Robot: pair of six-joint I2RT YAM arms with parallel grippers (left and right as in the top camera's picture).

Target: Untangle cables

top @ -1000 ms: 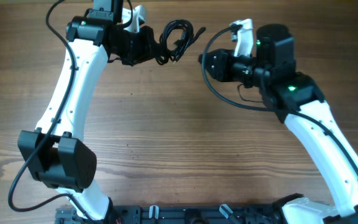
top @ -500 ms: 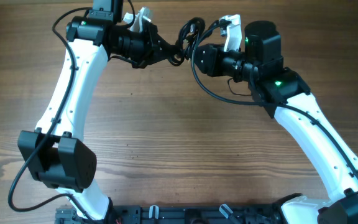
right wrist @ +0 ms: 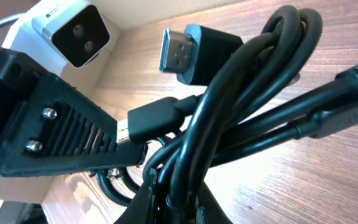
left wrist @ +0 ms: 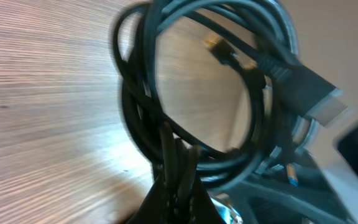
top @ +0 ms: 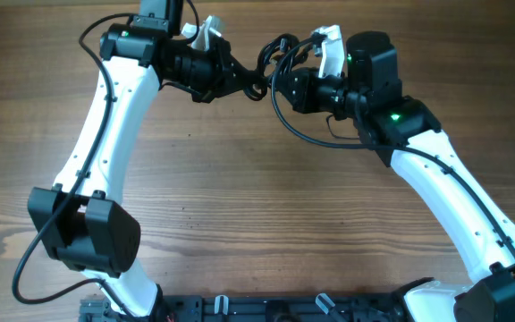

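The robot's right gripper is closed on a single strand of cable in the coil (right wrist: 194, 154), so it should back away and pull just that strand while the left gripper holds the coil.
The cables (top: 273, 52) are a black coiled bundle held off the table at the far middle, between both arms. My left gripper (top: 250, 86) is shut on the lower part of the coil, and the strands (left wrist: 178, 168) run up from between its fingers into a loop (left wrist: 143, 93). My right gripper (top: 284, 79) comes in from the right and is shut on the same bundle (right wrist: 241, 106). A flat metal-tipped plug (right wrist: 194, 46) and a smaller plug (right wrist: 157, 118) stick out of the coil. The left gripper's black finger (right wrist: 61, 134) lies close beside them.
Thicker black robot wires (top: 298, 130) loop below the right wrist. The wooden table (top: 266, 206) stretches toward me between the two white arms. A black rail (top: 266, 309) runs along the near edge.
The left gripper carried the bundle to the right and the right arm came left to meet it. The right jaws have closed on the coil.
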